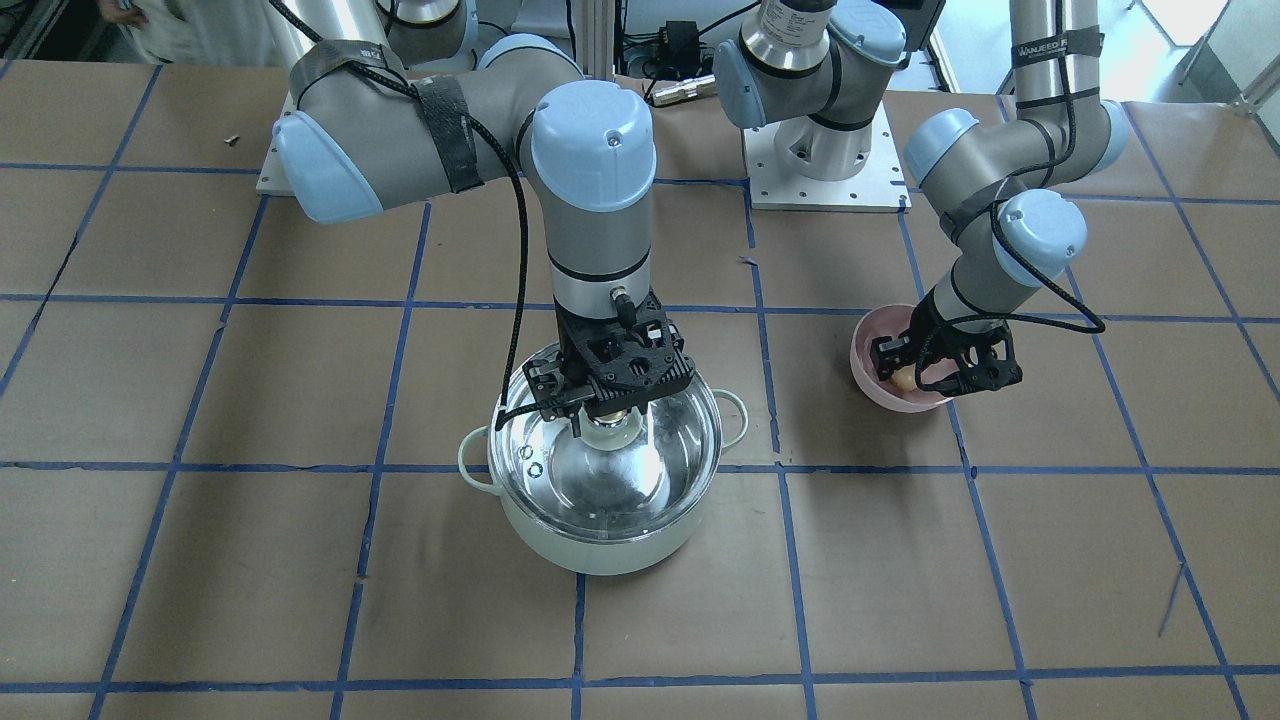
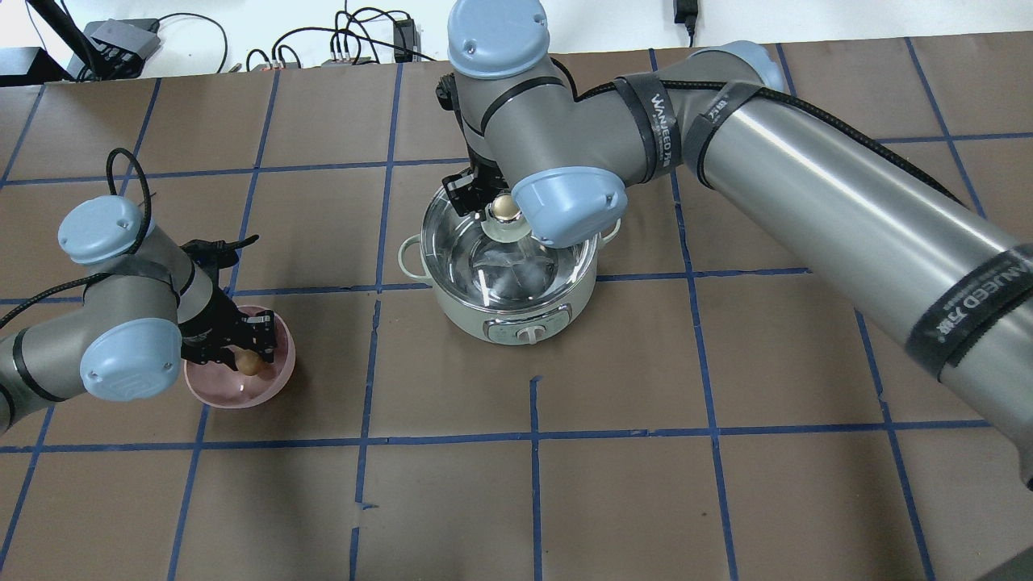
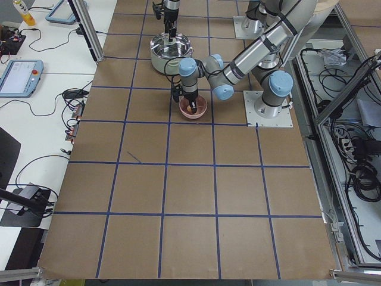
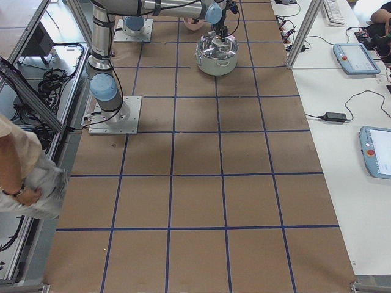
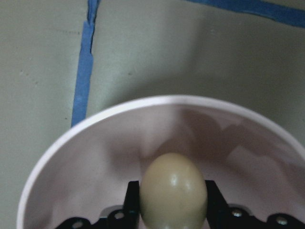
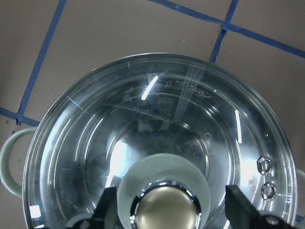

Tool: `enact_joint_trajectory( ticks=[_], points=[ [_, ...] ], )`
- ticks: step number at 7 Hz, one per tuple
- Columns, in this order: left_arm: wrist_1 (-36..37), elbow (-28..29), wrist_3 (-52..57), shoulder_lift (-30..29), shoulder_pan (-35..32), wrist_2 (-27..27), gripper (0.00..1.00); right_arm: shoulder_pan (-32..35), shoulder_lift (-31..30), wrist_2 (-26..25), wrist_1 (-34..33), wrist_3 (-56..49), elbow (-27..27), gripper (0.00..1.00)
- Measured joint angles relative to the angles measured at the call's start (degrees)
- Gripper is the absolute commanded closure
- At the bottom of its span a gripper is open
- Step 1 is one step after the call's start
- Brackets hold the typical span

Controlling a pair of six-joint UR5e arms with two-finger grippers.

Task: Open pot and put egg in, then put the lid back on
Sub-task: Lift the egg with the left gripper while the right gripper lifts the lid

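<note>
I expect to find an empty pot [image 1: 600, 552] when I raise the glass lid by its knob, because only shiny metal [image 1: 630, 482] can be seen through the lid.
The mint-green pot [image 1: 600, 545] stands mid-table with the glass lid [image 1: 560, 470] resting on it. My right gripper [image 1: 612, 408] is straight above the lid's knob [image 6: 164, 202]. Its jaws are open on either side of the knob, and the finger [image 6: 238, 205] on the view's right stands clear of it. The tan egg [image 5: 174, 193] is in the pink bowl [image 5: 95, 152]. My left gripper [image 2: 246, 349] reaches into the bowl and is shut on the egg, with one finger [image 5: 132, 195] pressed against each side.
The pink bowl [image 2: 226, 395] sits about two grid squares to the robot's left of the pot [image 2: 516, 323]. The table is brown paper with blue tape lines. Both arm bases [image 1: 825, 160] are bolted at the robot's edge.
</note>
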Motion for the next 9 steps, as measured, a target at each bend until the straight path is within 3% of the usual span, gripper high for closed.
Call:
enact_joint_trajectory(
  ticks=[7,8,9],
  points=[
    [-15.2,12.1,-4.3,4.2,-4.1,-1.0,0.84,0.0,0.0,1.7,-1.3,-1.6,1.1,0.38],
    [-17.1,13.5,-6.3,4.8,-5.1,-1.7,0.84,0.0,-0.1,1.7,-1.2,-1.8,1.3,0.41],
    [-18.8,14.8,-8.3,5.5,-6.7,-2.2,0.84,0.0,-0.1,1.7,-1.2,-2.3,1.4,0.54]
  ],
)
